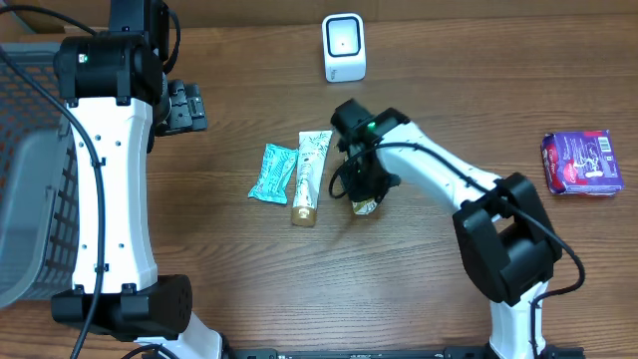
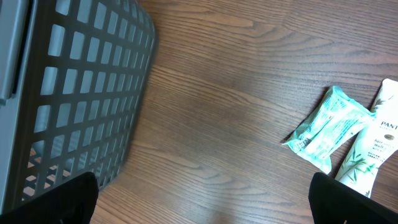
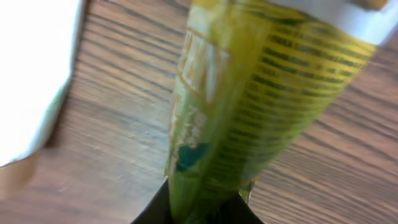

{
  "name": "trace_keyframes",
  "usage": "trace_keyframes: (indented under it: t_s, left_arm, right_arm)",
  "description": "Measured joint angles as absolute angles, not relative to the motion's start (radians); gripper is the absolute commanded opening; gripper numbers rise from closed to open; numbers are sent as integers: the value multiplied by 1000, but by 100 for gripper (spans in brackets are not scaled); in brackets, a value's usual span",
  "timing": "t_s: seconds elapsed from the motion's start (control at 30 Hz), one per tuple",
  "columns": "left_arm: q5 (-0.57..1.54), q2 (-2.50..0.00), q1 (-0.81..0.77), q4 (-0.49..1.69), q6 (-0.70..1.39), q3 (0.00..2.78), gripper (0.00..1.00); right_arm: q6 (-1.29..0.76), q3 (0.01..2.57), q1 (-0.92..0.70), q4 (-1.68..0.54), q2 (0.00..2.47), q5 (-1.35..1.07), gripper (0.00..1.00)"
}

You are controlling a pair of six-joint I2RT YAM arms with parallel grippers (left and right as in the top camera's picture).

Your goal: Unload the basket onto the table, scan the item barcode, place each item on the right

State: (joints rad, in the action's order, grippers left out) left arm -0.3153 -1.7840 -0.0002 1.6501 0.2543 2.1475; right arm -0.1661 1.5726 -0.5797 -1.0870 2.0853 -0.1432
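Next, I put the packet (image 1: 365, 207) down and flip it over first, because my right gripper is pinching the yellow-green packet with its striped print (image 3: 301, 59) in view and its barcode out of sight.
My right gripper (image 1: 361, 184) is shut on the crimped end of a yellow-green packet just right of the table's middle. In the right wrist view that packet (image 3: 249, 93) fills the frame, black print down its side, its end pinched at my right gripper (image 3: 199, 208). No barcode shows on it. The white scanner (image 1: 344, 47) stands at the back centre, well apart from the yellow-green packet. My left gripper (image 1: 184, 107) hangs open at the left by the basket, with only bare wood at my left gripper (image 2: 202, 211) between the black fingertips (image 2: 68, 199).
A white and gold tube (image 1: 310, 178) and a teal packet (image 1: 272, 173) lie left of the held packet; both show in the left wrist view, the teal packet (image 2: 329, 127) beside the tube (image 2: 373, 155). A grey mesh basket (image 1: 30, 199) fills the left edge. A purple packet (image 1: 581, 163) lies far right.
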Motion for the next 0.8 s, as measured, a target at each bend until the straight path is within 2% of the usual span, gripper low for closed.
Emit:
trace_keyframes:
  t_s: [0.37, 0.5, 0.6, 0.8]
  left_arm:
    - [-315, -1784, 0, 1650, 254, 2148, 100]
    - [-315, -1784, 0, 1650, 254, 2148, 100]
    - [-315, -1784, 0, 1650, 254, 2148, 100]
    - [-315, -1784, 0, 1650, 254, 2148, 100]
  right_arm:
    - [39, 1488, -329, -1016, 2085, -808, 14]
    - [75, 1391, -265, -983, 2085, -906, 26]
    - [82, 1340, -242, -982, 2085, -914, 39]
    - [75, 1336, -229, -1011, 2085, -803, 50]
